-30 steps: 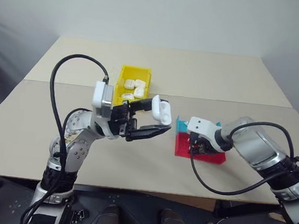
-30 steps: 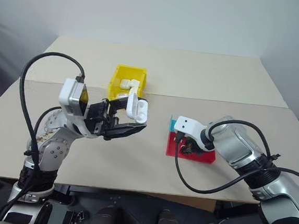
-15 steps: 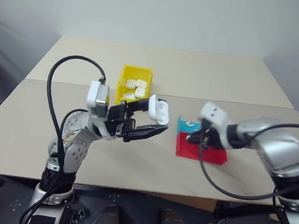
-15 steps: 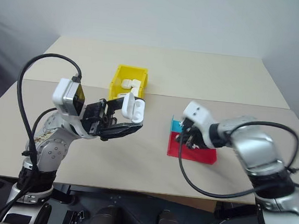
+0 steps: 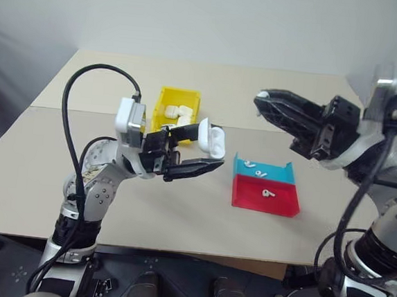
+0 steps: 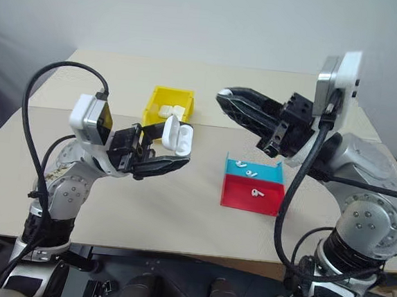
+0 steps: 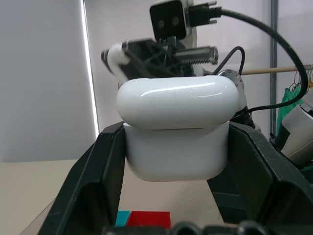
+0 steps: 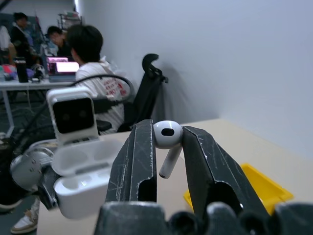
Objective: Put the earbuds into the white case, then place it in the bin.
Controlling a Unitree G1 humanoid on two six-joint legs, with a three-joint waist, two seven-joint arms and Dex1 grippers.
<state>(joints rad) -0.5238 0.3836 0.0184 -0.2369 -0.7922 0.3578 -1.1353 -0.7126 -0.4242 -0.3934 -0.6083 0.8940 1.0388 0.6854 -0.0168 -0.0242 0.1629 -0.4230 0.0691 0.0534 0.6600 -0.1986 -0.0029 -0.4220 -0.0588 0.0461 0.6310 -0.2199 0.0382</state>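
I should keep moving my right gripper to the case's empty slot and let go with the stem inside, as the earbud's stem points down and the white case is open.
My left gripper is shut on the white case, held above the table's middle with its hinged lid open. In the left wrist view the case sits between both black fingers. My right gripper hangs high over the table's right half and points left toward the case. It is shut on one earbud, whose stem hangs down between the fingertips. Two more earbuds lie in the teal tray and one in the red tray. The yellow bin stands behind the left gripper.
Several white cases lie in the yellow bin. The red and teal trays sit one behind the other at the table's front right, the red one in front. A black cable loops over my left arm. In the right wrist view, people sit at desks beyond the table.
My right gripper has lifted off the red tray with an earbud and swung up to point left toward the case. The left gripper and the case have stayed put.
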